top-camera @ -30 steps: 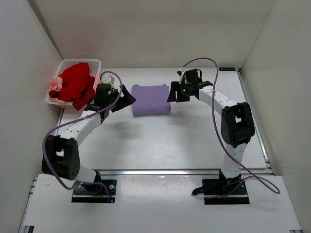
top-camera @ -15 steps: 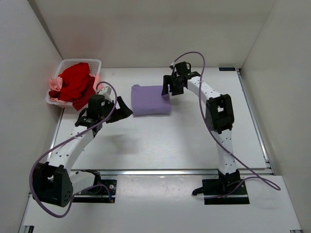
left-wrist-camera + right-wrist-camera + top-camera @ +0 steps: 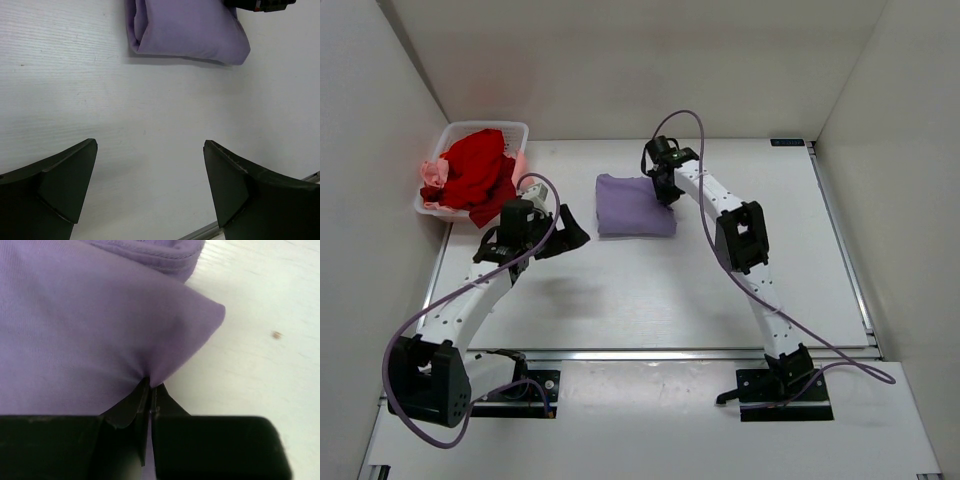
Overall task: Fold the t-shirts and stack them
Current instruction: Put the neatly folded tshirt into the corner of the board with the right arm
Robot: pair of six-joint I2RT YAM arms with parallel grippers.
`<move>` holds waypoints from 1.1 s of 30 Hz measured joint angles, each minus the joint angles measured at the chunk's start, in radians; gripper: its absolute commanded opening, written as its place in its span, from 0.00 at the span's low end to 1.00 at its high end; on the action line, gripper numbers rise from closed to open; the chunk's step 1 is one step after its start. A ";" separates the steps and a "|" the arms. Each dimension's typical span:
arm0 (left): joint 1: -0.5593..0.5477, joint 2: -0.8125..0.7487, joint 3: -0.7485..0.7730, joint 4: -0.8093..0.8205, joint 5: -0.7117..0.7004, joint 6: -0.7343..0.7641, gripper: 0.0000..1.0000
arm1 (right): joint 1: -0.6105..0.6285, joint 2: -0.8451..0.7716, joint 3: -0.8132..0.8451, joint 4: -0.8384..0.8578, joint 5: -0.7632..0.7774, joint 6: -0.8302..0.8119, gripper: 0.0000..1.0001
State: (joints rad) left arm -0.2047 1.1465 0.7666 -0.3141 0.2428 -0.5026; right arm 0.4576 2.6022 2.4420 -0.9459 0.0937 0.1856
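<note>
My right gripper is pinching the folded lavender t-shirt's edge (image 3: 672,220) and the way is clear. It should go on pulling until the t-shirt gets to the empty back corner (image 3: 784,178).
A folded lavender t-shirt (image 3: 632,207) lies flat on the table at mid-back. My right gripper (image 3: 660,188) is at its far right edge, and in the right wrist view it (image 3: 150,385) is shut on a pinch of the lavender cloth (image 3: 90,320). My left gripper (image 3: 575,228) hovers just left of the shirt, open with nothing between its fingers (image 3: 65,175); the lavender shirt (image 3: 185,30) lies ahead of it. A red t-shirt (image 3: 475,170) and a pale pink one (image 3: 433,175) sit heaped in the basket.
The white plastic basket (image 3: 455,131) stands at the table's back left corner, against the left wall. White walls close in the table on the left, back and right. A metal rail (image 3: 670,353) runs along the near edge.
My right gripper moved left onto the lavender shirt's far right edge and shut on the cloth. My left arm drew back from the shirt and stayed open.
</note>
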 measured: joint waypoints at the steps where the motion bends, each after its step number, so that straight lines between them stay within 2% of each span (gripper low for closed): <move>1: 0.000 0.000 0.000 0.000 0.000 0.002 0.99 | 0.011 -0.010 -0.021 0.005 0.052 -0.013 0.00; 7: -0.002 0.019 0.000 0.000 0.001 0.014 0.99 | -0.019 -0.042 -0.109 -0.009 0.350 -0.106 0.00; 16: -0.021 0.090 0.003 -0.005 0.002 0.024 0.99 | -0.325 -0.006 -0.125 0.072 0.550 -0.295 0.00; 22: -0.056 0.109 0.013 0.005 0.006 0.015 0.98 | -0.473 0.015 -0.124 0.226 0.546 -0.450 0.00; 27: -0.080 0.152 0.035 0.015 0.024 0.005 0.97 | -0.549 0.018 -0.124 0.364 0.454 -0.541 0.00; 33: -0.117 0.205 0.062 0.040 0.073 -0.002 0.99 | -0.627 0.041 -0.110 0.485 0.336 -0.564 0.00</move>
State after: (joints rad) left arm -0.3218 1.3514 0.8288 -0.2741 0.3161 -0.5045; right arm -0.1692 2.6434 2.3318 -0.4606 0.4301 -0.3786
